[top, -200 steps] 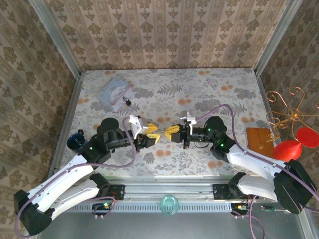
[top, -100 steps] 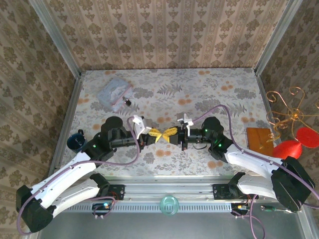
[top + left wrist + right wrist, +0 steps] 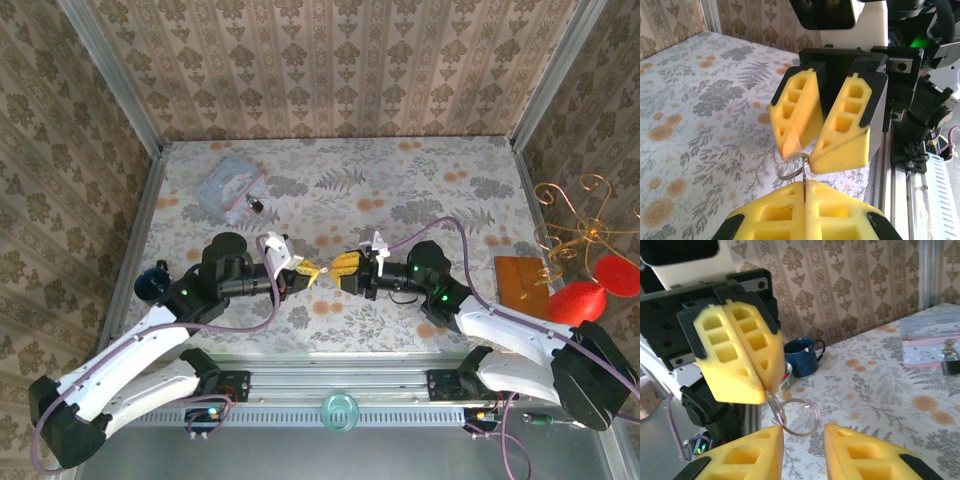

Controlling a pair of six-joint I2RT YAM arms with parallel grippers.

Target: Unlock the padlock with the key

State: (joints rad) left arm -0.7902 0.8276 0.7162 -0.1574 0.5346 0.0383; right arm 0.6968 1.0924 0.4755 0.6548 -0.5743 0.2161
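Observation:
I should use my right gripper to take the key by its ring end [image 3: 784, 415] and free the blade for the padlock, because my left gripper's fingers are covering the key's blade [image 3: 804, 187].
My left gripper [image 3: 312, 272] is shut on the thin grey key [image 3: 803, 181], whose tip pokes out between the yellow pads. A silvery wire ring [image 3: 791, 169] hangs from the key. My right gripper [image 3: 346, 265] faces it, open, a short way off. In the right wrist view the key [image 3: 773, 406] and its ring [image 3: 801, 417] hang just above the gap of my right gripper [image 3: 804, 434], close to the left pad [image 3: 747, 455]. The tiny dark padlock [image 3: 257, 204] hangs from the clasp of the box at the back left, and appears at that view's right edge.
A blue and pink box stands at the back left. A blue mug [image 3: 150, 282] stands at the table's left edge beside my left arm. A wooden block [image 3: 520, 283], a red object [image 3: 585, 295] and copper wire [image 3: 575, 225] sit off to the right.
A second ago the right gripper was shut on the key and the left one stood open; now the left one holds the key and the right one is opening.

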